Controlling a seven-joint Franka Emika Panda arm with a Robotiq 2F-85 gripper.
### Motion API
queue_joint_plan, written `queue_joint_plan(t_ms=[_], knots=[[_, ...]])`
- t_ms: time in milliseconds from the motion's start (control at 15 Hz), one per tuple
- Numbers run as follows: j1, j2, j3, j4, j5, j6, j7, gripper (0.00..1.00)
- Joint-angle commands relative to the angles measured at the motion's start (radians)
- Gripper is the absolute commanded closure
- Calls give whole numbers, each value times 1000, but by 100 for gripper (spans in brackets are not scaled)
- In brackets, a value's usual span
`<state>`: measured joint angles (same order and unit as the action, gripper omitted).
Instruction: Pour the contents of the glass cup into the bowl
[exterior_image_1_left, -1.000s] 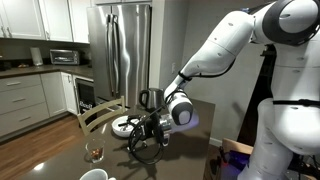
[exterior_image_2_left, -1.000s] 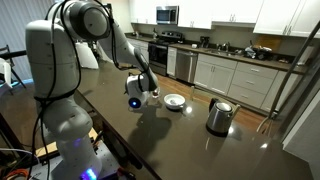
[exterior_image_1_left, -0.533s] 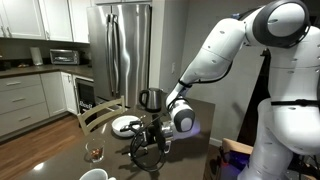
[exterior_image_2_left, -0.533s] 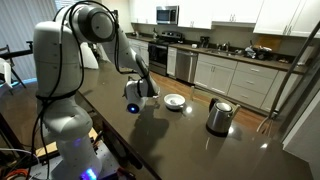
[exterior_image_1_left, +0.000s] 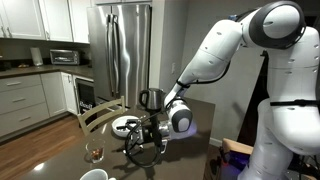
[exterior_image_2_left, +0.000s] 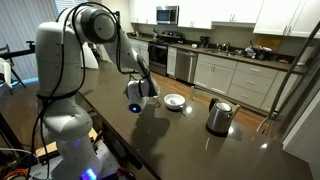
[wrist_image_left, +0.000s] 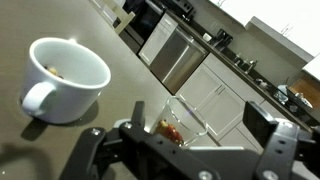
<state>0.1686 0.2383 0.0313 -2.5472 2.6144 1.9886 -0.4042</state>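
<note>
Next, my gripper rolls level before I move its fingers around the cup's sides (exterior_image_1_left: 95, 154), because the fingers slant against the upright glass cup (wrist_image_left: 181, 119).
The clear glass cup (wrist_image_left: 185, 122) stands on the dark table with brownish-red contents (wrist_image_left: 169, 131) at its bottom. In the wrist view it shows between the two fingers of my open gripper (wrist_image_left: 200, 120), a little ahead of them and untouched. In an exterior view the glass cup (exterior_image_1_left: 95, 152) stands near the table's front, and my gripper (exterior_image_1_left: 146, 136) hovers low to its right. The shallow white bowl (exterior_image_1_left: 124, 125) lies behind the gripper. From the opposite side the bowl (exterior_image_2_left: 174, 101) lies just right of my gripper (exterior_image_2_left: 135, 102), which hides the glass.
A white mug (wrist_image_left: 64, 76) stands close to the glass on its left. A silver kettle (exterior_image_2_left: 220, 116) stands further along the table (exterior_image_2_left: 190, 145). A wooden chair (exterior_image_1_left: 98, 113) is at the table's far side. Kitchen cabinets and a fridge (exterior_image_1_left: 122, 50) stand behind.
The arm has shifted slightly and the gripper has sunk a little toward the table. The jaws stay open; the glass and bowl have not moved.
</note>
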Motion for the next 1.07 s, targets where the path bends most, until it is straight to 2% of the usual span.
queue_joint_plan(t_ms=[0,200,267,467,1000], knots=[[-27,33,22,16,-3,-143,98,0],[-26,46,34,11,-3,-265,159,0],[-9,33,34,16,-13,-211,121,0],[-15,35,36,9,-8,-219,114,0],[-110,97,15,36,-5,-316,383,0]])
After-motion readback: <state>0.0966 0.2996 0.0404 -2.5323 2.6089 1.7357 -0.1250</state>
